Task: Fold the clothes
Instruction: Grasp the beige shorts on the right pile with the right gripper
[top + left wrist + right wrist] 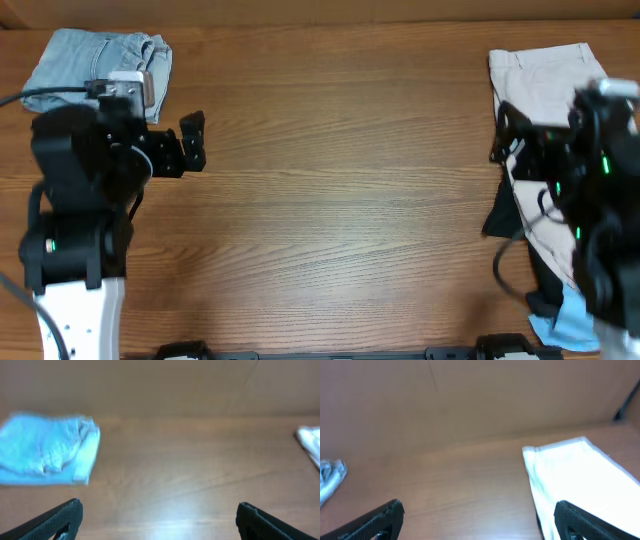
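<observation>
I should go on lowering my right gripper, as the khaki shorts' inner edge (497,82) lies atop the pile below my open fingers, and then close on that edge (517,185).
The clothes lie in two places. Folded light-blue denim shorts (100,62) rest at the far left corner, seen again in the left wrist view (47,450). Beige khaki shorts (545,75) top a pile at the right, with a black garment (500,215) and a sky-blue garment (565,325) below them. My left gripper (192,140) hovers open over bare table to the right of the denim, its fingers wide apart (159,525). My right gripper (510,132) is open at the khaki shorts' left edge (480,522), nothing between its fingers; the shorts (575,470) lie beside and under its right finger.
The wooden table (340,180) stretches between the two arms. A brown cardboard wall (470,400) backs the far edge. The right arm's body (600,200) covers much of the right-hand pile.
</observation>
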Tool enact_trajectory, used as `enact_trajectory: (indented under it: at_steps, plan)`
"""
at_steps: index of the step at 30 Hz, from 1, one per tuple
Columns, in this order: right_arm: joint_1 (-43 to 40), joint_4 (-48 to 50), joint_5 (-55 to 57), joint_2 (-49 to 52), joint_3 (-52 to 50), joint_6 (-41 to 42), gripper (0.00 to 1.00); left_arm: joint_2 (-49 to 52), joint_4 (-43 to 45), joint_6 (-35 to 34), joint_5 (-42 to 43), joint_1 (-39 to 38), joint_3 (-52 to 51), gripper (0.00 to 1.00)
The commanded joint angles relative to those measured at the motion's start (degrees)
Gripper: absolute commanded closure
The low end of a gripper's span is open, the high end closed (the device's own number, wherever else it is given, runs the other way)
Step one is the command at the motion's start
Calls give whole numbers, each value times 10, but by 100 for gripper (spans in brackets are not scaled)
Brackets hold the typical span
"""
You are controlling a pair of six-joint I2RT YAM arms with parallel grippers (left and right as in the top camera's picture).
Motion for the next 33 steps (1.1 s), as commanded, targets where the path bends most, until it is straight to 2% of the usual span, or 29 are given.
enact_trajectory:
  at_steps: [1, 4, 6, 10, 14, 17, 23, 29, 33]
  plan:
    - [-2, -60, -20, 86, 91, -3, 0, 49, -39, 4, 7, -1, 48, 0]
    - [-2, -101, -43, 164, 137, -2, 0, 88, -57, 3, 0, -1, 48, 0]
    - [-2, -101, -61, 209, 137, 0, 0, 125, -66, 3, -29, -1, 47, 0]
    - [-2, -105, -64, 254, 137, -1, 0, 175, -65, 0, -23, -1, 47, 0]
    - [-8, -114, -27, 293, 136, 1, 0, 226, -62, 1, 5, -1, 47, 0]
    - [-29, -146, 37, 337, 134, 45, 1, 263, -45, 0, 33, -1, 47, 0]
    - [-74, -215, 104, 414, 127, 123, 12, 278, -9, 0, 52, -2, 47, 0]
    - [-102, -240, 109, 486, 127, 136, 18, 278, 5, 0, 52, -5, 47, 0]
    - [-111, -237, 123, 507, 127, 157, 18, 278, 4, 0, 52, -5, 47, 0]
